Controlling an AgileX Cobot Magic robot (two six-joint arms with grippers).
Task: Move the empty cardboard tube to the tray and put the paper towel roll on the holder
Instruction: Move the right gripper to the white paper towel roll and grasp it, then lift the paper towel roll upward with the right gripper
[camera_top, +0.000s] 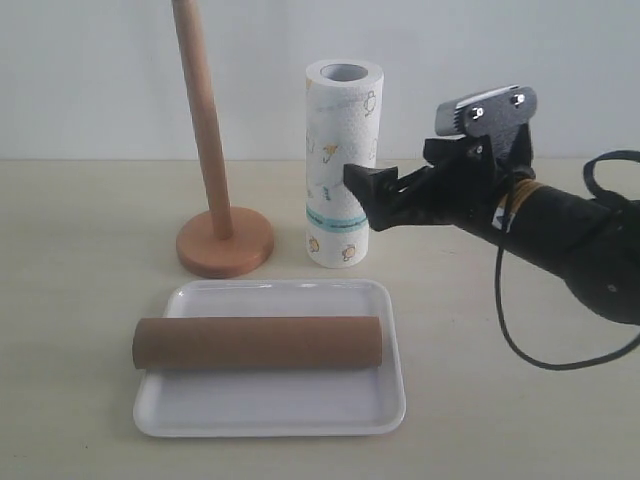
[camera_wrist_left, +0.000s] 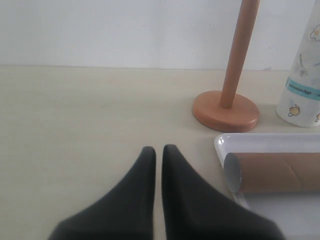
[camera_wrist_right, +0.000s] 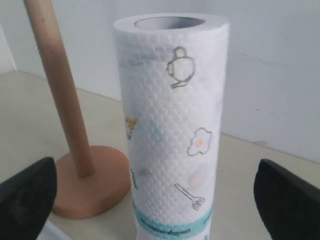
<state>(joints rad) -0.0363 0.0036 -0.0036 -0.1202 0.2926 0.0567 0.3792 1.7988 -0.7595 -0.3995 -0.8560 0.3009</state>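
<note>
My gripper will lower the paper towel roll (camera_top: 335, 150), which will slide down to the disc base because the open core (camera_top: 344, 73) looks wider than the holder's pole.
The brown cardboard tube (camera_top: 258, 343) lies lengthwise in the white tray (camera_top: 270, 405). Behind the tray, the paper towel roll (camera_top: 340, 160) stands upright on the table, just right of the wooden holder (camera_top: 225, 243), whose pole is bare. My right gripper (camera_top: 368, 200) hovers open at the roll's right side at mid height. In the right wrist view its fingers (camera_wrist_right: 287, 200) spread wider than the roll (camera_wrist_right: 172, 125), which stands just ahead of them, untouched. My left gripper (camera_wrist_left: 159, 150) is shut and empty over the table left of the tray (camera_wrist_left: 225, 142) and tube (camera_wrist_left: 275, 172); the exterior view does not show it.
The holder's tall pole (camera_wrist_right: 60, 90) rises close beside the roll, with its disc base (camera_wrist_left: 226, 111) near the tray's back left corner. A black cable (camera_top: 520, 330) loops below the right arm. A white wall backs the beige table.
</note>
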